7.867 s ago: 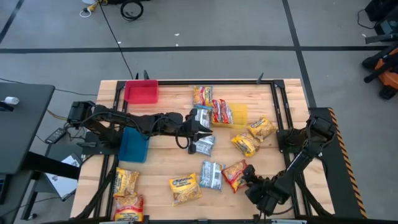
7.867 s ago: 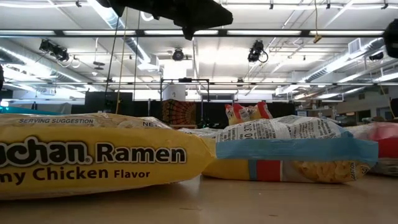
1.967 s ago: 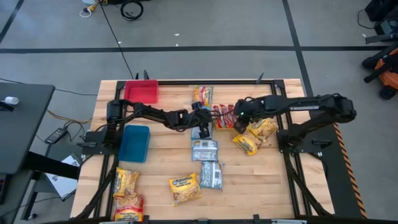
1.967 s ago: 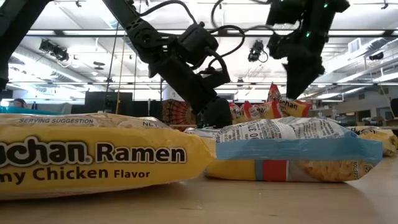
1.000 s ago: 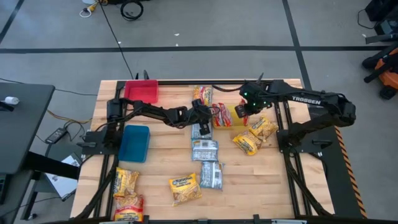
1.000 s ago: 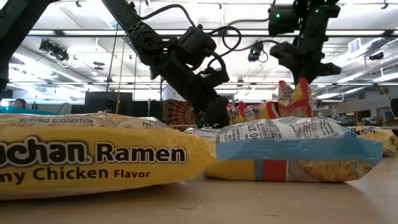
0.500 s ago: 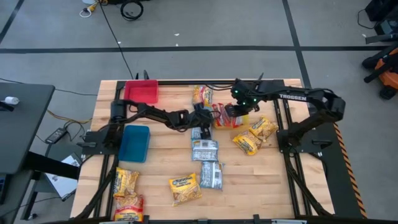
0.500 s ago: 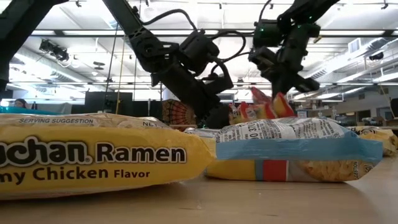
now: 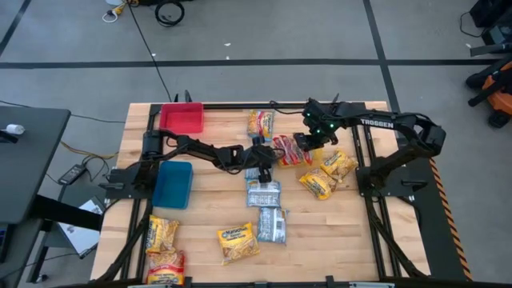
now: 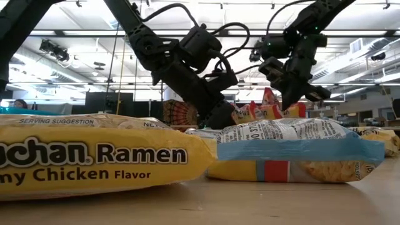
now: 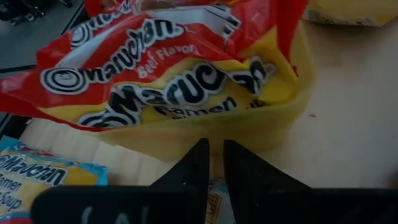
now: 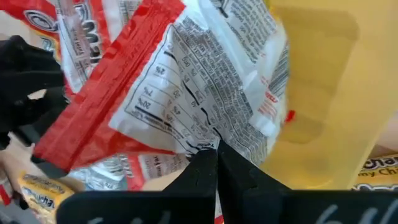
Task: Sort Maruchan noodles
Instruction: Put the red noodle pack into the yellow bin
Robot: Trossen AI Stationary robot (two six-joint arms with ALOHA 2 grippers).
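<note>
The red packet slants across the yellow bin with the robot's right gripper on its back, so the robot should grasp its red sealed end and pull the packet straight.
My right gripper is shut on a red Maruchan noodle packet over the yellow bin, which stands mid-table toward the far side. Another red packet lies in that bin. My left gripper reaches in from the table's left, just left of the bin. Its fingers are almost together over a silver-blue packet. In the low view both grippers show behind the near packets, the right one above red packets. My left gripper is almost shut and holds nothing; a strip of the silver-blue packet shows far back between the fingers. The fingers slant down from the table's left. My right gripper pinches the red packet's printed back between its two fingers, and the film puckers there. The fingers slant down from above. The packet is tilted over the yellow bin.
More packets lie about: a yellow-orange one at the far edge, two yellow ones at the right, silver-blue ones mid-table, others near the front. A red bin and a blue bin stand at the left.
My right gripper has moved toward the table's far side, over the yellow bin, tipping the red packet as it went. The packet leans in the bin, lower than before. My left gripper has come well down near the bin, still shut.
</note>
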